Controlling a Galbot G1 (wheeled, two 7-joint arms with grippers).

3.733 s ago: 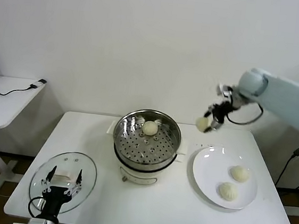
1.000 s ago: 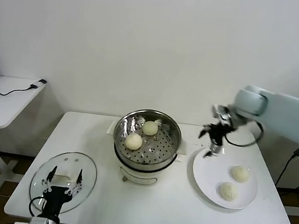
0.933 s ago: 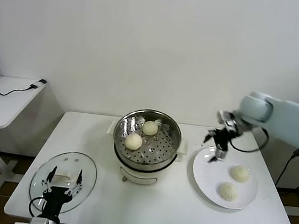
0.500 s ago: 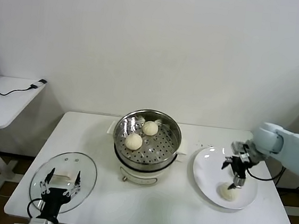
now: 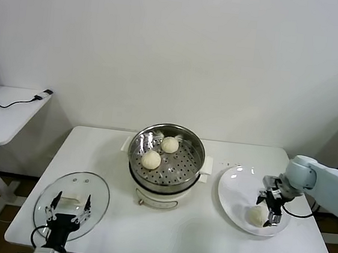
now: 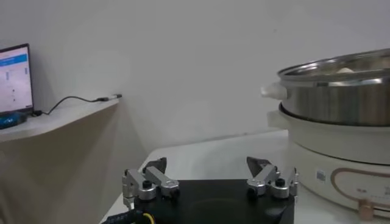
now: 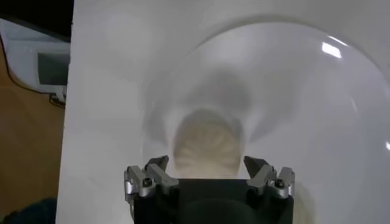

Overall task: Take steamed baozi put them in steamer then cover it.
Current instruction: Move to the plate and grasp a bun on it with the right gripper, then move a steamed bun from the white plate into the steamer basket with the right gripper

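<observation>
A pale curved edge (image 7: 309,199) is showing next to my right gripper. I should expect another baozi (image 7: 300,210) on the plate, partly hidden behind the gripper.
The steamer (image 5: 183,137) stands mid-table on its white pot base, with two steamed baozi (image 5: 151,159) (image 5: 169,144) lying in it. To the right, a white plate (image 5: 234,194) carries a baozi (image 5: 257,215). My right gripper (image 5: 270,214) is low over that plate, open, touching nothing. From the right wrist, a baozi (image 7: 207,143) lies just ahead between the open fingers (image 7: 206,162). The cover (image 5: 92,194) rests flat at the table's front left. My left gripper (image 5: 67,215) hangs open over it, holding nothing (image 6: 210,176). The steamer's wall (image 6: 341,91) shows in the left wrist view.
A low side table (image 5: 7,115) with a cable and a mouse stands to the left, off the white work table (image 5: 169,235). A lit screen (image 6: 15,76) sits on it. The plate lies close to the table's right edge.
The baozi carried earlier now lies in the steamer beside the first. My right gripper has swung from the steamer to the plate and dropped low at a baozi. The left arm barely moved.
</observation>
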